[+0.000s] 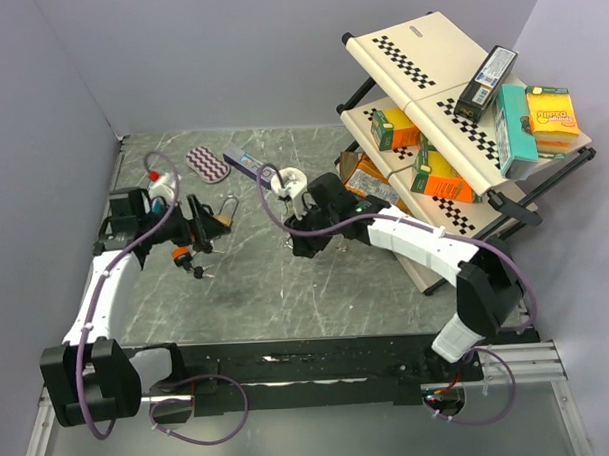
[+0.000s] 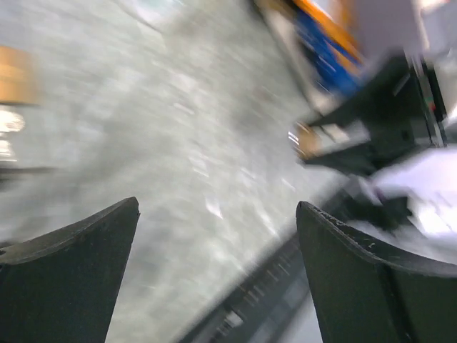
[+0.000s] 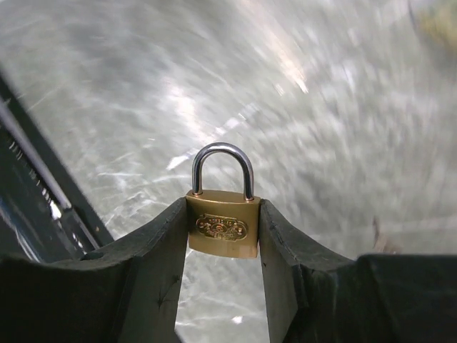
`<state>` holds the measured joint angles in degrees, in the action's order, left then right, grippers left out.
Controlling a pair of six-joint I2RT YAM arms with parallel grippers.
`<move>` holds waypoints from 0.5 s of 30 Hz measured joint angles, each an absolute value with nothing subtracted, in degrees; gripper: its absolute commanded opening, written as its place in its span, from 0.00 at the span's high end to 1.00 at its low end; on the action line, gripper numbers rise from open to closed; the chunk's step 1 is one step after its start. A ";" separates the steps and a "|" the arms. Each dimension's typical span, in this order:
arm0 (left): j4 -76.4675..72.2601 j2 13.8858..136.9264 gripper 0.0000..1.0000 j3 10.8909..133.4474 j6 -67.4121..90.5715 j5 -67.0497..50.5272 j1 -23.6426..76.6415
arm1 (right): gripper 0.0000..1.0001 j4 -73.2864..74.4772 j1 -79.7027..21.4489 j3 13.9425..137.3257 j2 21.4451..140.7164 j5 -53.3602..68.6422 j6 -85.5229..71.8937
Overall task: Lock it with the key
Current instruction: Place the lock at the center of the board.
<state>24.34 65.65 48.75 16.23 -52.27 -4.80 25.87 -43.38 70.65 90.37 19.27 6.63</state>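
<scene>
The small brass padlock in my right gripper has its shackle closed (image 3: pixel 223 148), so next I put it down and pick up the second brass padlock (image 1: pixel 224 220) with my left gripper.
In the right wrist view a small brass padlock (image 3: pixel 222 227) with its steel shackle closed sits upright between my right gripper's (image 3: pixel 223 207) fingers, which are shut on its two sides above the grey table. From the top view that right gripper (image 1: pixel 297 246) is mid-table and hides what it holds. A second brass padlock (image 1: pixel 227 215) stands just right of my left gripper (image 1: pixel 207 231). The left gripper (image 2: pixel 218 207) is open with only blurred table between its fingers. A small orange and dark thing (image 1: pixel 196 271) lies below the left gripper. I cannot tell whether it is the key.
A tilted rack (image 1: pixel 439 198) with checkered shelves and several boxes fills the right side. A purple patterned pad (image 1: pixel 207 164) and a white round thing (image 1: pixel 288 179) lie toward the back. A wall bounds the left edge.
</scene>
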 measured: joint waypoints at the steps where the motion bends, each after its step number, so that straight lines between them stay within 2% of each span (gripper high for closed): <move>1: 23.97 65.28 0.04 49.12 16.25 -49.58 -5.78 | 1.00 26.55 -42.52 70.65 91.15 18.55 4.34; 8: 18.26 63.99 0.04 53.06 18.98 -30.00 -7.22 | 0.99 30.04 -41.06 70.94 98.70 12.84 -5.56; 15: 16.71 62.39 0.04 55.92 18.68 -25.02 -7.42 | 0.93 31.77 -38.37 72.25 106.17 8.99 -11.07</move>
